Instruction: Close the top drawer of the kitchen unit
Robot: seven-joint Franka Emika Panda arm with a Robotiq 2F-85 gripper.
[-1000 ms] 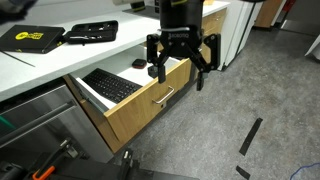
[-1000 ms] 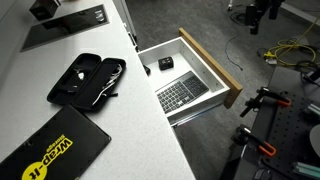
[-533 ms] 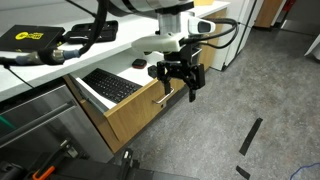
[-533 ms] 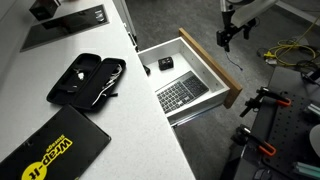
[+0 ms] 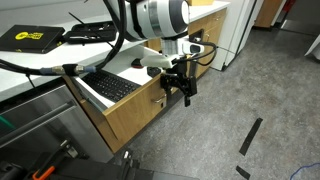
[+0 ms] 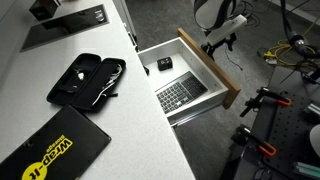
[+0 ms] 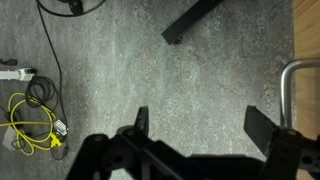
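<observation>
My open gripper is already outside the pulled-out top drawer [image 6: 185,82]. Next, I turn back toward the kitchen unit and push the drawer's wooden front near the handle [image 5: 153,100].
The top drawer [image 5: 140,105] of the kitchen unit [image 5: 205,25] stands pulled out. It has a light wood front, a silver bar handle [image 5: 163,97] and a black keyboard [image 5: 112,86] inside. It also shows in an exterior view [image 6: 222,75] with the keyboard [image 6: 181,95] and a small black item [image 6: 165,63]. My gripper [image 5: 178,88] is open and empty, close in front of the drawer front by the handle; it shows again in an exterior view [image 6: 219,41]. In the wrist view the open fingers [image 7: 205,122] hang over grey floor, with the handle [image 7: 296,75] at the right edge.
The white countertop [image 6: 140,110] carries a black case [image 6: 88,78], a black-and-yellow book [image 6: 50,152] and a dark hob [image 6: 68,24]. Yellow and black cables [image 7: 30,110] and a black strip [image 7: 190,20] lie on the grey floor. Black strips [image 5: 250,137] lie on the open floor, away from the unit.
My arm has come down and moved toward the drawer front. The gripper now sits lower, next to the handle. The drawer has not moved.
</observation>
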